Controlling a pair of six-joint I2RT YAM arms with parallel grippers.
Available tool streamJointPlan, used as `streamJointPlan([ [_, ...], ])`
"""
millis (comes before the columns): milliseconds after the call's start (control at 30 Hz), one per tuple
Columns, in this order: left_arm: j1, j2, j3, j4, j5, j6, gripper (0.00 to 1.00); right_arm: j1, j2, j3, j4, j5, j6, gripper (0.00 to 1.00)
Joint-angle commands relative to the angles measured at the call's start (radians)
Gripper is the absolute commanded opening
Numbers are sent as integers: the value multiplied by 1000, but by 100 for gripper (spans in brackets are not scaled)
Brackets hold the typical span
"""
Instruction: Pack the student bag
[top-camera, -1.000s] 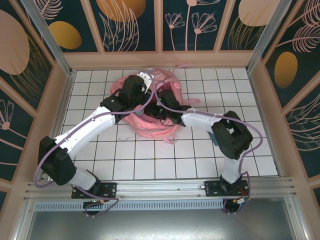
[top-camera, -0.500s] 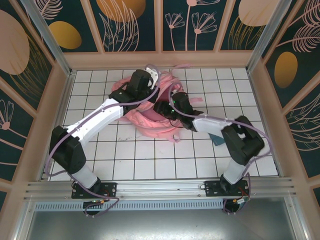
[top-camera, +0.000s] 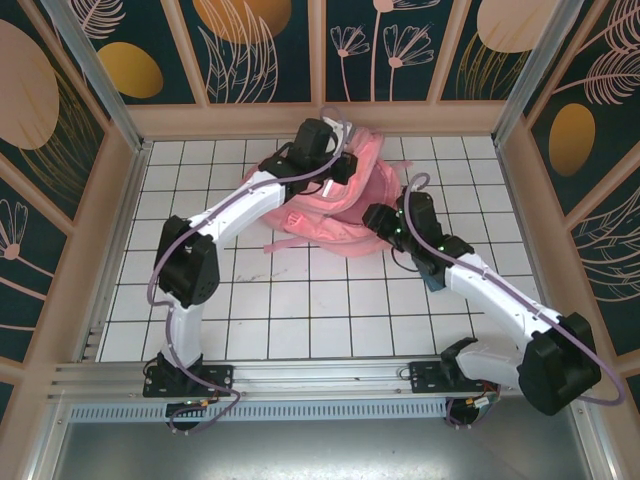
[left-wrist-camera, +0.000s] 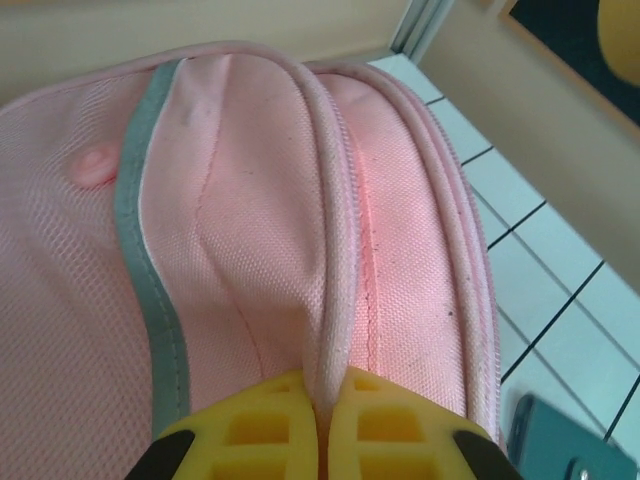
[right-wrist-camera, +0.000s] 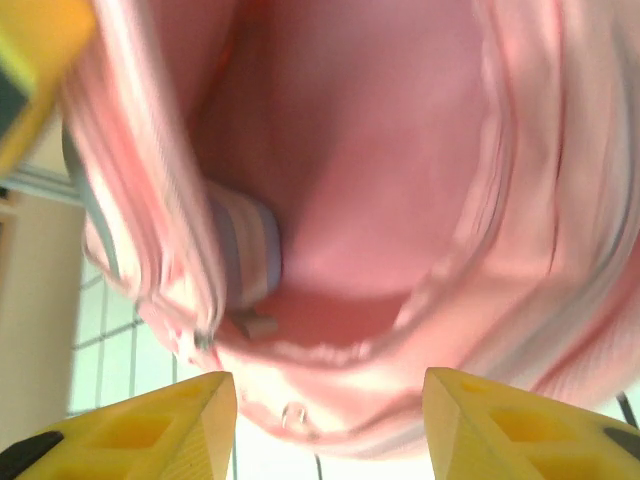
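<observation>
I can see a metal slider (right-wrist-camera: 205, 340) where the edges of the bag's opening meet, so I expect the pink student bag (top-camera: 345, 230) to zip closed along its curve when I pull the slider.
The pink student bag (top-camera: 335, 205) lies at the back middle of the tiled table. My left gripper (top-camera: 345, 166) sits on its top, shut on a pink piped rim of the bag (left-wrist-camera: 335, 300), which is pinched between the yellow fingers (left-wrist-camera: 250, 430). A grey strip (left-wrist-camera: 140, 250) runs down the fabric beside it. My right gripper (top-camera: 380, 220) is at the bag's right side, open, with its fingers (right-wrist-camera: 150, 430) spread in front of the bag's open mouth (right-wrist-camera: 350, 200). Nothing is between them. A pale striped item (right-wrist-camera: 245, 250) lies inside the bag.
A dark teal flat object (left-wrist-camera: 565, 450) lies on the white tiles just right of the bag. The back wall (top-camera: 320, 118) of the enclosure is close behind the bag. Bare tiles (top-camera: 300, 310) stretch in front of the bag.
The bag has shifted toward the back right, carried by my left gripper. My right gripper has drawn back out of the bag to its right side, and my left arm is stretched out further.
</observation>
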Motion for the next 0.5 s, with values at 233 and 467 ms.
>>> streamJointPlan([
  [233,4,132,283,64,162,1,5,217,197,139,-35,138,-94,51],
  [467,95,-21,78,53,152,-102,63,190,256,163,-79,273,40,51],
])
